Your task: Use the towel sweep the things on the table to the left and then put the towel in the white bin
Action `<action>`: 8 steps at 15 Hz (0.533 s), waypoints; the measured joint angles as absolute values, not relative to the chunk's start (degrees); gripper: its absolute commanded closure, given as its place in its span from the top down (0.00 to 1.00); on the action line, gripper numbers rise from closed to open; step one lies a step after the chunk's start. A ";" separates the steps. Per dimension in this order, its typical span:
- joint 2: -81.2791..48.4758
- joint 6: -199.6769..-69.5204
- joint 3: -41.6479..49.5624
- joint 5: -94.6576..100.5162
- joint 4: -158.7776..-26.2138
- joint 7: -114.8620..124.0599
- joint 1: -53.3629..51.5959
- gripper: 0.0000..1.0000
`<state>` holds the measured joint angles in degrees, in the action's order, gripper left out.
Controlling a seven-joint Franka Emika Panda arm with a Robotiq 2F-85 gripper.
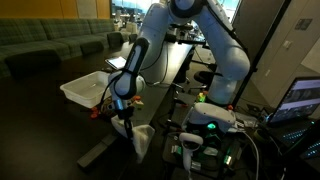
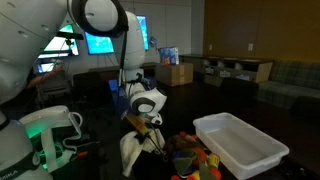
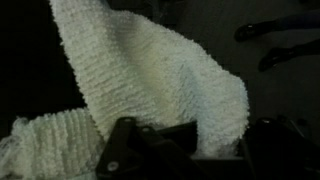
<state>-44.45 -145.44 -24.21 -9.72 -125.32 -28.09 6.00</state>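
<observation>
The towel hangs next to the pile, away from the white bin, so next I lift the towel clear with my gripper and sweep from the bin's side.
My gripper is shut on a white towel, which hangs from the jaws down to the dark table. In an exterior view the gripper holds the towel just beside a pile of small colourful things. The white bin stands on the table behind the gripper; in an exterior view the bin lies past the pile. In the wrist view the knitted towel fills most of the picture and runs down between the dark fingers.
A dark flat bar lies on the table near its front edge. A device with a green light stands beside the arm's base, also in an exterior view. Sofas and boxes stand in the background.
</observation>
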 measured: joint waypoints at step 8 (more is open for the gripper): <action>-47.05 -147.56 -34.94 -10.94 -118.98 -27.67 1.61 0.01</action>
